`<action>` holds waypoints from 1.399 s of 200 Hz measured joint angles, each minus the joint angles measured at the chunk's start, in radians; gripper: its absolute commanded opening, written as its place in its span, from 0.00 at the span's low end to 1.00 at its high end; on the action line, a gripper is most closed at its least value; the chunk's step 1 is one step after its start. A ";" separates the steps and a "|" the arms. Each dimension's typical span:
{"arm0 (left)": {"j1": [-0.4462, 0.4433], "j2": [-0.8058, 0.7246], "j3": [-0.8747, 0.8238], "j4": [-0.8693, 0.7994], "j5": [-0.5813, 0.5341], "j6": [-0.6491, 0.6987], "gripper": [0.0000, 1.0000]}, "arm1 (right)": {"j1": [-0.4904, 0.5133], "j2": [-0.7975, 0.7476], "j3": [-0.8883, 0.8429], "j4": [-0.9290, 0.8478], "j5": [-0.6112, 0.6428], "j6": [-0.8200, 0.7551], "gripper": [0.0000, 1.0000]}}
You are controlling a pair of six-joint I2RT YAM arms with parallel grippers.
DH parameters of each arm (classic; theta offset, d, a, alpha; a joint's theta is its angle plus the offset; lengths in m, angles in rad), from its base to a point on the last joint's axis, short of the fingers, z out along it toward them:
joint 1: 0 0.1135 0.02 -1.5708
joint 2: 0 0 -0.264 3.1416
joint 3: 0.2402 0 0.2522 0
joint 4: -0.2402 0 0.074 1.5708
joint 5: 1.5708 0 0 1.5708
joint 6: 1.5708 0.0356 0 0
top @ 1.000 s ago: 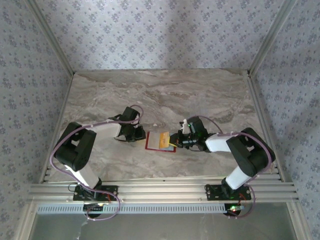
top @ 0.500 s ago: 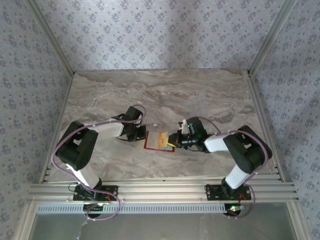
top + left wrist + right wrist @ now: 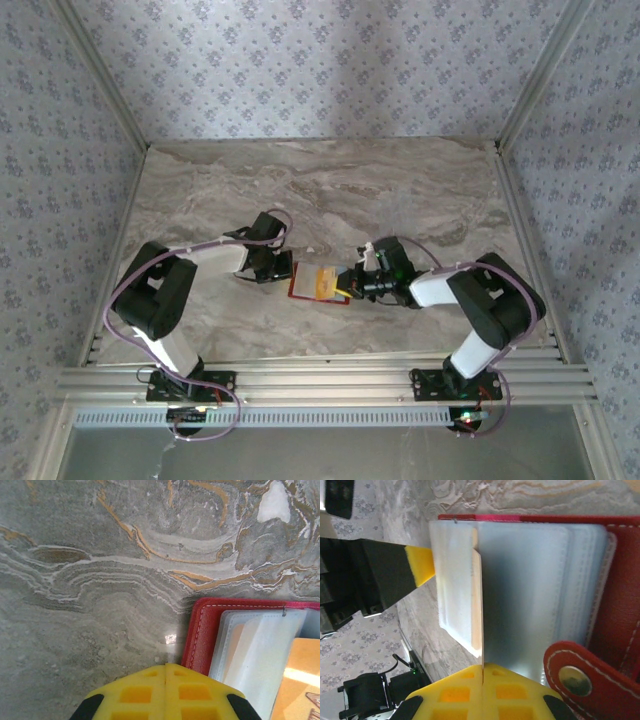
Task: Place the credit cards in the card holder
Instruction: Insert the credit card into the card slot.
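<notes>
The credit card's front edge (image 3: 319,283) is lined up with the clear sleeve's opening (image 3: 315,281). I keep sliding the card in with my right gripper until the sleeve covers it.
The red card holder (image 3: 300,292) lies open on the marble table, its clear sleeves (image 3: 260,645) facing up. My right gripper (image 3: 483,666) is shut on a tan-yellow credit card (image 3: 477,605), which stands on edge among the sleeves. The holder's clasp tab (image 3: 575,680) sits just right of those fingers. In the top view this card (image 3: 325,281) lies over the holder, with the right gripper (image 3: 347,288) at its right side. My left gripper (image 3: 166,665) is shut with nothing in it, its tips at the holder's left rim (image 3: 200,630). From above, the left gripper (image 3: 290,272) is beside the holder.
Patterned walls surround the marble table (image 3: 330,180) on three sides. An aluminium rail (image 3: 320,380) runs along the near edge, above both arm bases. Bare marble (image 3: 100,580) stretches left of the holder.
My left gripper has closed fully and edged right to the holder's left rim. The right gripper has pushed the card slightly further left over the holder.
</notes>
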 measured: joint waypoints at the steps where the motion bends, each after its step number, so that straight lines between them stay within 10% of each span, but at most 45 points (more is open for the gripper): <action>1: 0.000 0.000 0.000 0.000 0.000 0.000 0.01 | 0.000 0.002 0.000 0.001 0.000 0.000 0.00; 280: -0.054 -0.006 -0.001 0.005 -0.091 -0.060 0.00 | 0.129 0.102 0.171 -0.048 0.126 -0.043 0.07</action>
